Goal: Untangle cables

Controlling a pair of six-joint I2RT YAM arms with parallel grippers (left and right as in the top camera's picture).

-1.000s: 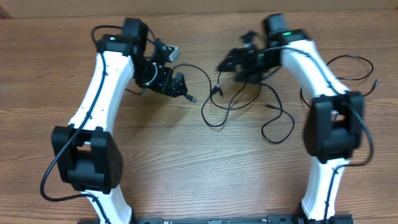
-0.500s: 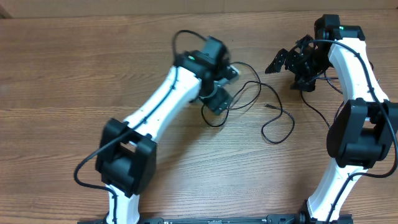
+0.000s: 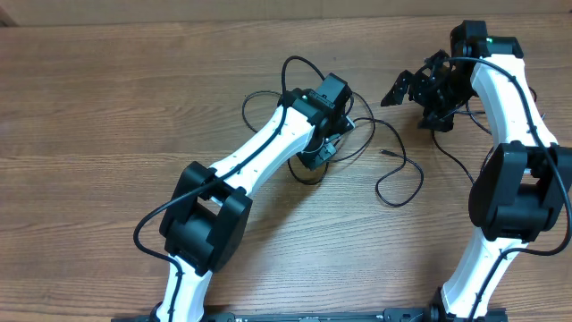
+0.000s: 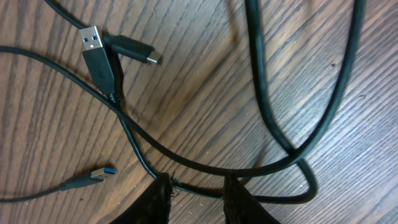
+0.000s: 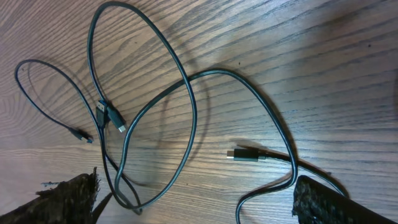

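A looped cord lies over the silvery USB plug's cord, so my left gripper should open and move away before my right gripper pulls the loop (image 3: 374, 130) clear.
The cables (image 3: 399, 182) are thin black cords lying looped over each other on the wooden table (image 3: 107, 134), mid-table between the arms. My left gripper (image 3: 315, 154) is down on the tangle's left side. In the left wrist view its jaws (image 4: 198, 186) stand narrowly apart, and a thin cord (image 4: 199, 188) runs across the gap from one fingertip to the other. A silvery USB plug (image 4: 94, 46), a small plug (image 4: 142, 54) and a blue-tipped plug (image 4: 101, 172) lie beyond. My right gripper (image 3: 416, 85) hovers wide open at the back right. Its wrist view shows loops (image 5: 155, 93) and a plug (image 5: 245, 154) below the jaws (image 5: 196, 186).
A further thin cord (image 3: 451, 152) trails down the table beside the right arm (image 3: 509, 107). The left arm (image 3: 259, 161) stretches diagonally from the front left to the centre. Bare wood lies along the left side and the front of the table.
The left arm swung right from the back left onto the tangle, and its jaws narrowed. The right arm pulled back to the right and opened, then stayed still.
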